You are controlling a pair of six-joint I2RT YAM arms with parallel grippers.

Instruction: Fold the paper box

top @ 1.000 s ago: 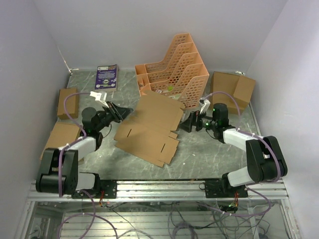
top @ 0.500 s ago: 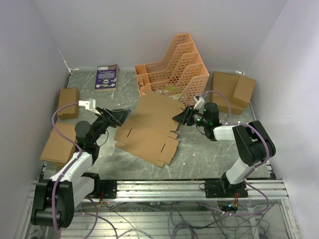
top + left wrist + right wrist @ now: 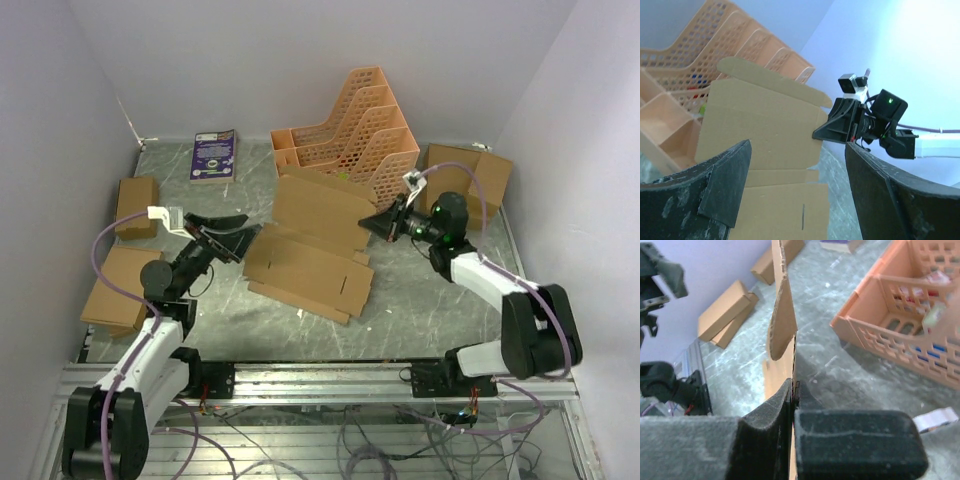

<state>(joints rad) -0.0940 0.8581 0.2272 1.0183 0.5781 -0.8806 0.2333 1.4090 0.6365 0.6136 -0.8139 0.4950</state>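
Note:
Next, I turn my left gripper round, since its open fingers face the raised panel's broad side [image 3: 762, 120], and pinch the panel's loose edge [image 3: 275, 200] before my right gripper opens.
The paper box [image 3: 305, 265] is a flat brown cardboard sheet on the table, with its far panel [image 3: 322, 212] lifted nearly upright. My right gripper [image 3: 384, 224] is shut on that panel's right edge. In the right wrist view the fingers [image 3: 765, 415] pinch the thin cardboard edge [image 3: 782, 325], which rises above them. My left gripper [image 3: 238, 240] is open just left of the sheet with nothing between its fingers. The left wrist view looks between its open fingers [image 3: 725, 180] at the raised panel [image 3: 760, 130] and at the right gripper [image 3: 824, 133] on its far edge.
An orange lattice file rack [image 3: 350, 135] stands right behind the raised panel. Ready-made cardboard boxes lie at the left [image 3: 135, 205], [image 3: 118, 285] and at the back right [image 3: 465, 180]. A purple book [image 3: 213, 155] lies at the back left. Walls close in both sides.
The left gripper stayed open beside the sheet's left side. The right gripper closed on the right edge, and the sheet shifted right with its far panel raised.

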